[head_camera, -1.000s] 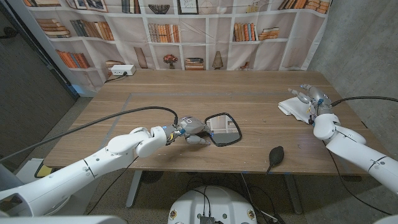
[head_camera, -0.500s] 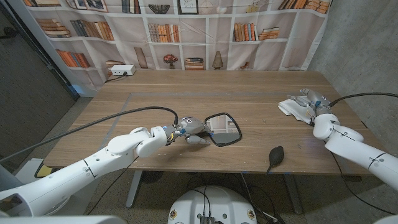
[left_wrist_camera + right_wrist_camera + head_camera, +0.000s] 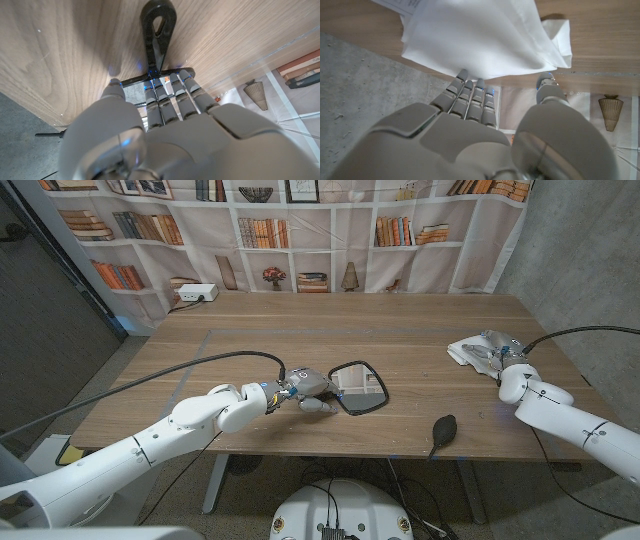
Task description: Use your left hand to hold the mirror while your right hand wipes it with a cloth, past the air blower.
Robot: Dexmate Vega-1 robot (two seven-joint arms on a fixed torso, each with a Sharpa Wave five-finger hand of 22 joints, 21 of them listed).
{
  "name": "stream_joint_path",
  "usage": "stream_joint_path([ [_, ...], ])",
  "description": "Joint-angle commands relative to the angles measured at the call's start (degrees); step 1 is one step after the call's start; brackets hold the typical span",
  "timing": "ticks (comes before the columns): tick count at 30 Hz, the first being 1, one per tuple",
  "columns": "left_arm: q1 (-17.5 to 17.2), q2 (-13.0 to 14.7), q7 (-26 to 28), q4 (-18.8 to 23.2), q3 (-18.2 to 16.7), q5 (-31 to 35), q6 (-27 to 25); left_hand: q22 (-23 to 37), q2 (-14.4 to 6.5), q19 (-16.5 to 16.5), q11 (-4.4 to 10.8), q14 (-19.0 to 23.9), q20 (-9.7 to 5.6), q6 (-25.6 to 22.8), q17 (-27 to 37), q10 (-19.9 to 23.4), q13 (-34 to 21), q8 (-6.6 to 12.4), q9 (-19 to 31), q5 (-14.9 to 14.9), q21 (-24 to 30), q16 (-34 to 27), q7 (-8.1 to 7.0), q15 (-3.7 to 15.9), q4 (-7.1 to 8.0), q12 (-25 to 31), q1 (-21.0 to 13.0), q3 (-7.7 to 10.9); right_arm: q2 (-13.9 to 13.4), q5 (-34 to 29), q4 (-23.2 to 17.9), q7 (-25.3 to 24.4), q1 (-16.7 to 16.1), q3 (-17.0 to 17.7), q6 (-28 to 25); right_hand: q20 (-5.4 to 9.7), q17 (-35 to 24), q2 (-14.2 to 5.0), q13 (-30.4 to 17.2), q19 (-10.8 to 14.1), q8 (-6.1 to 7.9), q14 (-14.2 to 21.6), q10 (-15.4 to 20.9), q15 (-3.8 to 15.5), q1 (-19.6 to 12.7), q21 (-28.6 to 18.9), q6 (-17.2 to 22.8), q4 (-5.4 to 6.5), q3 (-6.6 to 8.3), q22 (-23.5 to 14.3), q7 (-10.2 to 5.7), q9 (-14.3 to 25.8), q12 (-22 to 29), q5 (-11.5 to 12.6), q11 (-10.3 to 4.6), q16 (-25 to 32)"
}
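Note:
The white cloth [image 3: 470,353] will bunch up into a loose heap with hanging ends when the robot lifts it, because limp folds and a turned-over corner [image 3: 561,44] of the cloth show.
A black-framed mirror [image 3: 360,388] lies near the table's front edge, middle. My left hand [image 3: 306,388] grips its left edge, with the fingers [image 3: 172,92] over the frame [image 3: 131,80] and the thumb [image 3: 114,88] beside it. A black looped part [image 3: 157,30] sticks out past the frame. The white cloth [image 3: 468,350] lies crumpled at the far right. My right hand [image 3: 498,352] is on its near side, fingertips [image 3: 470,90] touching the cloth [image 3: 480,35] and thumb [image 3: 547,85] spread apart. The black air blower [image 3: 443,427] lies at the front edge between the mirror and the cloth.
A white power strip [image 3: 196,293] sits at the table's back left corner. Black cables [image 3: 200,363] run from both arms. A curtain printed with bookshelves [image 3: 300,230] hangs behind the table [image 3: 420,320].
My right hand has come down from above onto the cloth. The left hand and the mirror have stayed put.

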State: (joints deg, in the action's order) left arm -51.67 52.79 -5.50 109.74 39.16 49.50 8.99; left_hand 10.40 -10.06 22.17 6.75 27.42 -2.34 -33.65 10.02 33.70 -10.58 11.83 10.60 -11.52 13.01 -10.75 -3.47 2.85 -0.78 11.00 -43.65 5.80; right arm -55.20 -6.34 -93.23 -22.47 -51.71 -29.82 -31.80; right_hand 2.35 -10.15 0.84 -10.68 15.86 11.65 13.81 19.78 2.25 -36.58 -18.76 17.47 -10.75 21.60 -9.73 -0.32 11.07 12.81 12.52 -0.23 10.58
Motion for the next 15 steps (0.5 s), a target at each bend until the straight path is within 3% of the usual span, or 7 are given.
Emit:
stream_joint_path([
  [1, -0.4, 0.2, 1.6, -0.3, -0.5, -0.1, 0.1, 0.1, 0.3, -0.4, 0.08, -0.1, -1.59, 0.3, 0.3, -0.4, -0.1, -0.26, 0.0, -0.2, -0.1, 0.1, -0.26, 4.49, -0.09, -0.1, 0.0, 0.54, 1.5, -1.6, 1.6, 2.0, 3.2, -4.1, -4.8, 3.49, 0.0, -0.57, -0.2, 1.1, 0.28, 1.4, 0.8, 1.45, -3.9, 0.5, 0.5, 0.06, 1.42, -0.4, -0.56, 0.2, 0.3, -0.1, -0.8, 0.4],
  [8, -0.4, 0.0, 2.0, -0.5, -0.3, 0.0, 0.2, 0.1, 0.3, -0.4, 0.13, -0.2, -1.49, 0.5, 0.3, -0.5, -0.1, -0.35, 0.1, -0.2, -0.2, 0.1, -0.4, 4.5, -0.01, -0.1, 0.1, 0.71, 2.0, -1.6, 1.5, 3.7, 4.7, -5.5, -7.7, 3.73, 0.0, -0.87, -0.2, 2.7, 0.55, 2.7, 1.9, 2.23, -7.0, 0.5, 1.6, 0.27, 2.07, -0.5, -0.84, 0.2, 0.6, -0.6, -1.11, 0.7],
  [11, -0.5, 0.0, 2.0, -0.4, -0.3, 0.1, 0.0, 0.1, 0.3, -0.5, 0.1, -0.2, -1.48, 0.5, 0.3, -0.5, -0.1, -0.36, 0.1, -0.2, -0.2, 0.1, -0.4, 4.5, 0.01, -0.1, 0.1, 0.76, 2.6, -0.1, 1.6, 4.0, 4.7, -4.9, -8.7, 3.54, -0.1, -0.93, -0.2, 6.2, 0.67, 4.3, 2.6, 2.21, -8.8, -0.4, 2.4, 0.76, 1.94, -0.5, -0.72, 0.2, 0.7, -1.1, -1.0, 1.1],
  [15, -0.6, 0.1, 2.0, -0.3, -0.3, 0.1, 0.1, 0.1, 0.3, -0.6, 0.24, -0.2, -1.32, 0.5, 0.3, -0.7, -0.1, -0.4, 0.1, -0.2, -0.3, 0.1, -0.51, 4.49, 0.05, -0.2, 0.1, 0.87, 3.2, 0.4, 1.7, 2.8, 4.6, -4.8, -9.5, 4.44, -0.3, -0.92, -0.2, 10.9, 1.25, 7.4, 5.3, 2.55, -11.2, -1.1, 5.1, 1.05, 1.28, -0.4, -0.22, 0.2, 1.4, -1.9, -0.58, 1.8],
])
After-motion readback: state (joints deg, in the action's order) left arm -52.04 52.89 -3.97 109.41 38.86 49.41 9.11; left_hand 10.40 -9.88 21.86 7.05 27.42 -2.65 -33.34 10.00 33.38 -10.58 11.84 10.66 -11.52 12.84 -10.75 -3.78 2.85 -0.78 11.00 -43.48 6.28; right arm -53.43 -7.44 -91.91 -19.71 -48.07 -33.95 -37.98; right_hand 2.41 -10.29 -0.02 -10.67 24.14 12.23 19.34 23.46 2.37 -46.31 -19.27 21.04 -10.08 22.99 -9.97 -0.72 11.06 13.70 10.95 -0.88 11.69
